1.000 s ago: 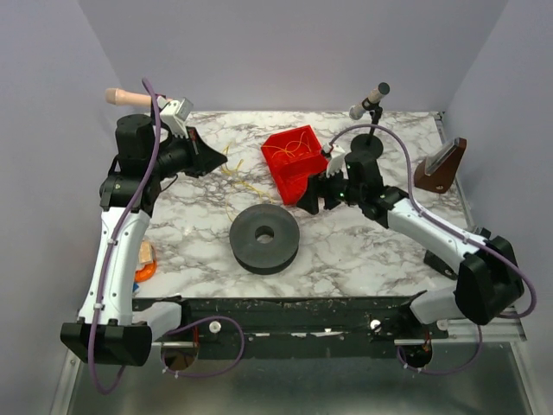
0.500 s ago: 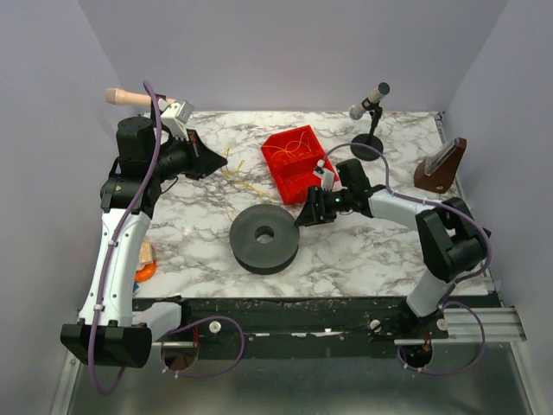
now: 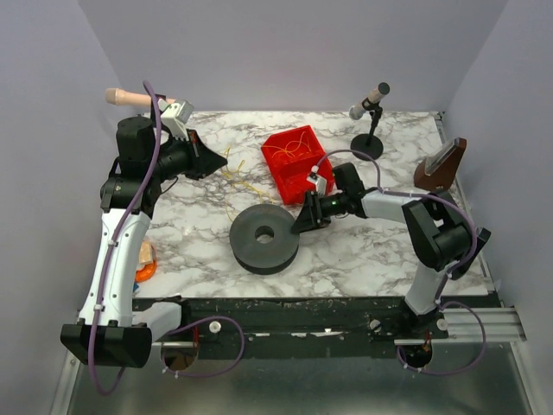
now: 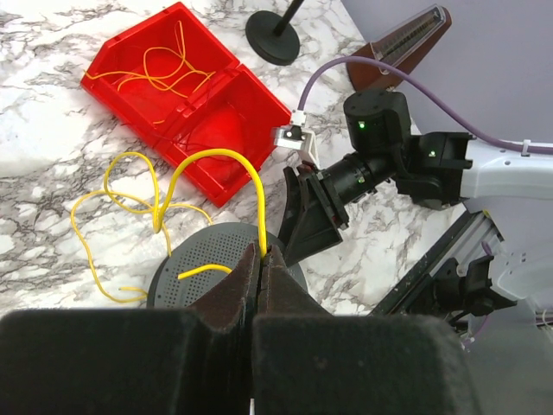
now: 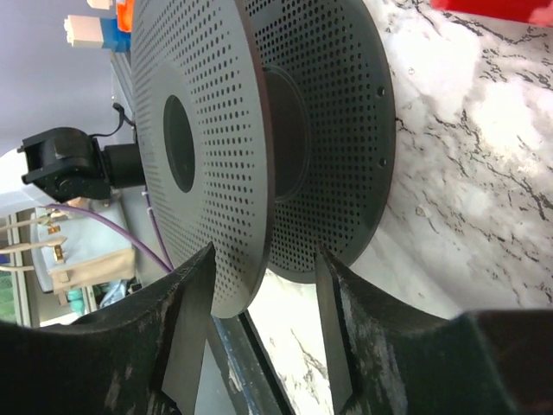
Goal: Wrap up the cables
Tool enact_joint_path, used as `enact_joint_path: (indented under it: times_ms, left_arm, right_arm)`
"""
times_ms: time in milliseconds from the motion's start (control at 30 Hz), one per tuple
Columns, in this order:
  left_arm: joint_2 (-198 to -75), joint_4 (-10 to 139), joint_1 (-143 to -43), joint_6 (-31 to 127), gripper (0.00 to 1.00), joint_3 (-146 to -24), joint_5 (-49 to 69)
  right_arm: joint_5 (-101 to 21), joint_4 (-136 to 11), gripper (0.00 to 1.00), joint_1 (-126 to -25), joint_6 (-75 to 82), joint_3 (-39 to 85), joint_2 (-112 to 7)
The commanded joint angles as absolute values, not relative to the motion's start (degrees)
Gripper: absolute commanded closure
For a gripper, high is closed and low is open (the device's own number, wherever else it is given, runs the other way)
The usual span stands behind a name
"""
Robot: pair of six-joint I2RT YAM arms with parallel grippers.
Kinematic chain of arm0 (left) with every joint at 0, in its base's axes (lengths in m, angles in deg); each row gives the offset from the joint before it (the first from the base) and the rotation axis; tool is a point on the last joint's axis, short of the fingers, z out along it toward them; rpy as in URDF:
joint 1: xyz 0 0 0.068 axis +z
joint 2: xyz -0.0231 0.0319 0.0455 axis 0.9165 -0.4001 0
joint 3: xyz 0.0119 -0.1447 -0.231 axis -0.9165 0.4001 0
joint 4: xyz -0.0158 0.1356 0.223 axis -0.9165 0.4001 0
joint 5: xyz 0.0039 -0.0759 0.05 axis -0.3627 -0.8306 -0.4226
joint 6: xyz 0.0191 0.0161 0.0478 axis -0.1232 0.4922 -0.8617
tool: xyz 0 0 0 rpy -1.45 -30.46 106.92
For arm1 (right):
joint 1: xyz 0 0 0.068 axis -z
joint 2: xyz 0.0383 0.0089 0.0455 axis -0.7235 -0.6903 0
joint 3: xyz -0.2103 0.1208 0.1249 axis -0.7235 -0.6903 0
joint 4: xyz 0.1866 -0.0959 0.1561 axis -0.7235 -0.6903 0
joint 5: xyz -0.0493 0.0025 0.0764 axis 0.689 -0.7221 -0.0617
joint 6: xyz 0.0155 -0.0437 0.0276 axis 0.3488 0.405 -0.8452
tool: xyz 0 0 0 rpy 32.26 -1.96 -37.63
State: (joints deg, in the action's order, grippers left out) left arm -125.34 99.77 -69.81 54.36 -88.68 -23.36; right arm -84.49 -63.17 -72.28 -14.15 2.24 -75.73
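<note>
The robot's right gripper should take hold of the spool's rim point(image 3: 295, 244) and stand the spool up on edge before winding, because the spool is lying flat with its core under the spool's upper edge point(image 3: 247, 228).
My left gripper point(image 4: 262, 253) is shut on a yellow cable point(image 4: 216, 156), which arches up from its tips and loops loosely over the marble. In the top view the left gripper point(image 3: 216, 162) hangs at the back left above the loose cable point(image 3: 244, 183). More yellow cables lie in the red bin point(image 3: 304, 175), which also shows in the left wrist view point(image 4: 232, 121). A dark grey perforated spool point(image 3: 264, 235) lies flat mid-table. My right gripper point(image 3: 302, 221) is open at the spool's right edge. In the right wrist view its jaws point(image 5: 264, 255) straddle the spool's rim point(image 5: 216, 130).
A microphone on a round stand point(image 3: 370, 121) stands at the back right. A brown metronome point(image 3: 441, 164) is at the right edge. An orange and white object point(image 3: 145, 259) lies by the left arm. A beige handle point(image 3: 128, 98) sticks out at the back left.
My right gripper has moved from beside the red bin forward and left to the spool's right edge. The left arm and its cable have not moved.
</note>
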Motion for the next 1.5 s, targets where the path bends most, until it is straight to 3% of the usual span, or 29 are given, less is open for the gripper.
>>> enact_joint_path:
  times_ms: [0,33,233,433,633,800,1233,1467]
  left_arm:
    - [-125.0,99.3,-69.3,54.5,1.00,-88.2,-24.8]
    - [-125.1,99.3,-69.2,54.5,1.00,-88.2,-24.8]
    - [-124.9,99.6,-69.0,54.1,1.00,-88.0,-24.5]
    - [-124.9,99.9,-69.0,53.7,1.00,-88.1,-24.3]
    - [-125.3,100.2,-68.9,53.2,1.00,-88.9,-24.1]
    - [-125.7,101.5,-69.0,50.3,1.00,-90.8,-24.0]
    - [-126.1,119.5,-72.9,24.1,1.00,-99.6,-27.6]
    - [-126.3,119.4,-74.4,24.5,1.00,-103.1,-28.9]
  right_arm:
    - [-87.9,-59.5,0.46,-73.0,-15.5,3.4,-78.4]
    - [-88.6,-58.9,0.51,-73.2,-15.8,3.8,-78.7]
    - [-90.6,-55.8,1.00,-73.8,-16.9,3.6,-77.9]
    - [-86.4,-60.9,0.99,-73.9,-12.3,3.3,-68.7]
    - [-64.1,-71.2,0.99,-81.0,4.3,4.1,-52.3]
    - [-58.3,-70.9,0.99,-82.8,18.1,2.7,-45.6]
    - [-76.0,-65.2,0.99,-82.7,42.4,-3.7,-40.1]
    - [-84.8,-65.9,0.99,-82.7,41.9,-1.4,-40.8]
